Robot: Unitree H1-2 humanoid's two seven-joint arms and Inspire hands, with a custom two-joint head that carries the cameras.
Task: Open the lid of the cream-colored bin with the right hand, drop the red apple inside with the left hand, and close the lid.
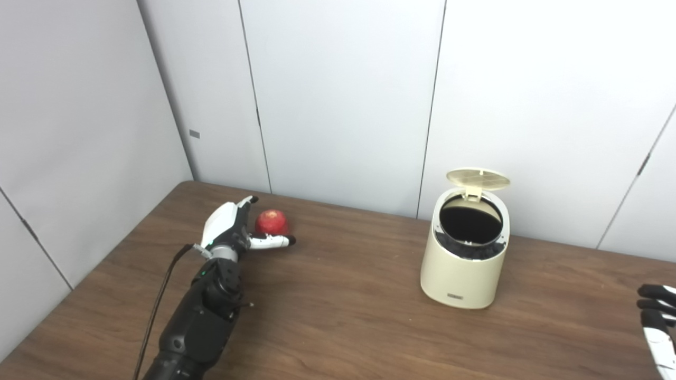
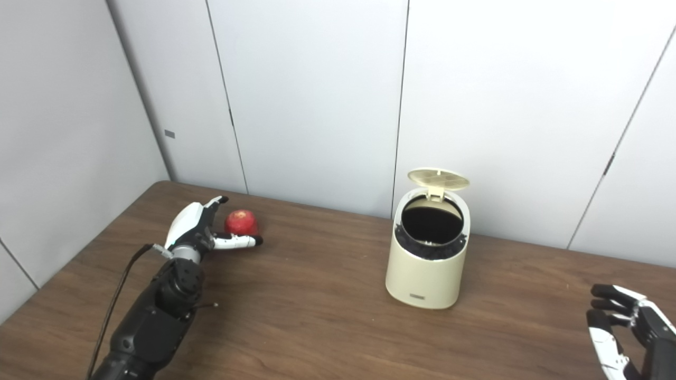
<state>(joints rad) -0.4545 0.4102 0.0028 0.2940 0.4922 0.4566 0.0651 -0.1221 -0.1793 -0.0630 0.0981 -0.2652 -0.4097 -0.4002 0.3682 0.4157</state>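
I expect the lid (image 1: 478, 178) to swing forward over the bin's opening when I push it, because a hinge (image 1: 472, 193) connects it to the bin's back rim.
The cream-colored bin (image 1: 465, 269) stands on the brown table, right of centre. Its round lid (image 1: 478, 178) is tipped up and back, and the dark inside shows. The red apple (image 1: 272, 222) rests on the table at the far left. My left hand (image 1: 232, 227) is open beside the apple, fingers on its left and thumb stretched along its front, not closed on it. My right hand (image 2: 623, 322) is open and empty low at the right edge, well apart from the bin.
The brown wooden table (image 1: 343, 311) meets grey wall panels at the back and left. A black cable (image 1: 158, 301) runs along my left arm. Bare table lies between the apple and the bin.
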